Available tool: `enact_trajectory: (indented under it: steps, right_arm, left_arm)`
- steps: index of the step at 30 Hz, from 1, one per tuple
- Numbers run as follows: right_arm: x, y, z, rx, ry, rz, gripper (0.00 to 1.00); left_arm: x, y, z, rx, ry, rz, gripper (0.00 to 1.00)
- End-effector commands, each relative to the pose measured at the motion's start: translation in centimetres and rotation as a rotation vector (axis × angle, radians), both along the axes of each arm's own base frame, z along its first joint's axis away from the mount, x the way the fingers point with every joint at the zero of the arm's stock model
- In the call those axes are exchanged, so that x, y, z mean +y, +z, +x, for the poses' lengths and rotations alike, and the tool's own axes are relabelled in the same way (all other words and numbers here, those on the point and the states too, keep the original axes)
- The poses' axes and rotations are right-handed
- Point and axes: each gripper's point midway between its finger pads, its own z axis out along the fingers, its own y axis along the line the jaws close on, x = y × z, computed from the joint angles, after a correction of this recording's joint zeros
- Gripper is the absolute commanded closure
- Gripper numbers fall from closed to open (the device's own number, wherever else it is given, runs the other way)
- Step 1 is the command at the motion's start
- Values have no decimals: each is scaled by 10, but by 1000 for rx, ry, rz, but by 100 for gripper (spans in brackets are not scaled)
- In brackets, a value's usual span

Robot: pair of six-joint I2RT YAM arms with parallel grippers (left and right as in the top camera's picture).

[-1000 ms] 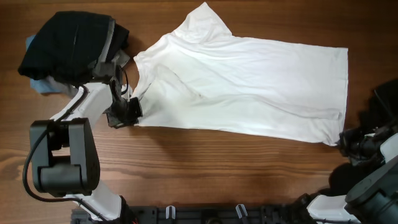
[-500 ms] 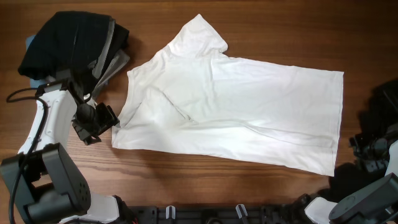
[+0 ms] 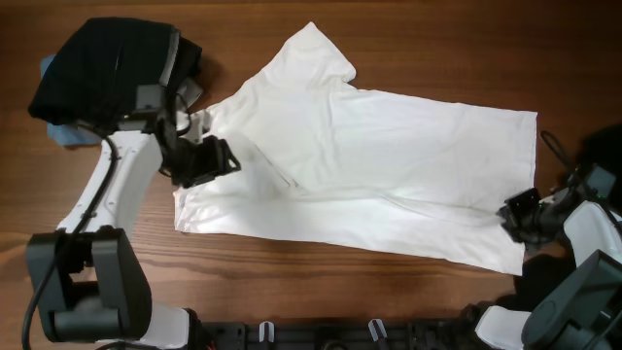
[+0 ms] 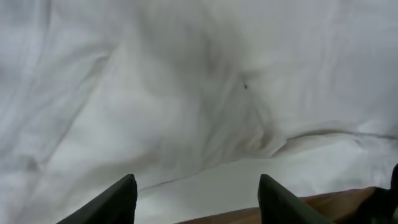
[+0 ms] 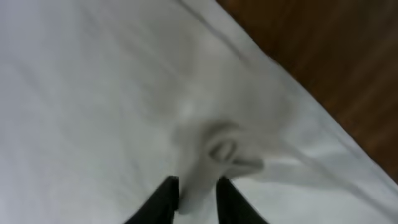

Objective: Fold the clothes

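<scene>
Next, I pull the white T-shirt's middle edge straight with my right gripper, because it sags and puckers near that gripper, before that gripper takes the T-shirt's far corner to fold.
A white T-shirt lies spread on the wooden table, with one sleeve pointing to the far side. My left gripper hovers over the shirt's left end, near the collar. In the left wrist view that gripper is open, its fingers wide apart above the cloth and holding nothing. My right gripper is at the shirt's near right corner. The right wrist view shows it slightly open over a raised fold of the white cloth.
A pile of black clothing sits at the far left on a blue cloth, just behind the left arm. Bare wooden table runs along the front. A black rail lines the near edge.
The left gripper moved up and right from the shirt's left edge onto the shirt. The right gripper came in from the right edge and closed most of the way on a fold near the corner.
</scene>
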Motion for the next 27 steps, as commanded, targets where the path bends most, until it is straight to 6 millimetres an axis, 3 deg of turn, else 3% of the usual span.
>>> enact_trajectory:
  steps: [1, 2, 4, 7, 10, 11, 13, 14, 16, 18, 21, 22, 24, 27]
  right_arm:
    - [-6, 25, 56, -264, -36, 41, 70]
    - [-8, 41, 78, -393, 13, 37, 66]
    - [5, 61, 92, -513, 153, 62, 61]
    - [21, 59, 76, -484, 279, 67, 56]
    - [43, 48, 43, -371, 354, 131, 57]
    - [46, 41, 30, -299, 332, 152, 73]
    - [38, 29, 16, -181, 258, 126, 92]
    - [27, 19, 3, -69, 148, 98, 96]
    - [30, 7, -23, 92, -15, 138, 96]
    - [34, -4, -26, 95, -6, 134, 96]
    - [15, -12, 5, -60, -75, 63, 96]
    - [8, 1, 33, -205, -39, 44, 96]
    - [15, 46, 84, -516, 102, 82, 96]
    - [23, 106, 119, -739, 244, 130, 96]
  left_arm:
    - [-27, 15, 13, -110, -110, -21, 36]
    - [-34, 15, 15, -125, -130, -19, 34]
    - [-39, 15, 14, -129, -149, -17, 34]
    - [-42, 15, 13, -139, -179, -14, 33]
    - [-42, 15, 13, -151, -199, -11, 34]
    - [-42, 16, 14, -153, -199, -11, 42]
    - [-42, 21, 19, -170, -199, -11, 52]
    - [-43, 27, 24, -187, -198, -11, 57]
    - [-43, 38, 30, -207, -198, -11, 79]
    - [-43, 41, 29, -202, -198, -10, 87]
    - [-39, 37, 28, -188, -194, 19, 87]
    - [-39, 37, 30, -194, -194, 18, 84]
    - [-39, 39, 33, -210, -194, 19, 78]
    - [-37, 52, 45, -255, -188, 40, 67]
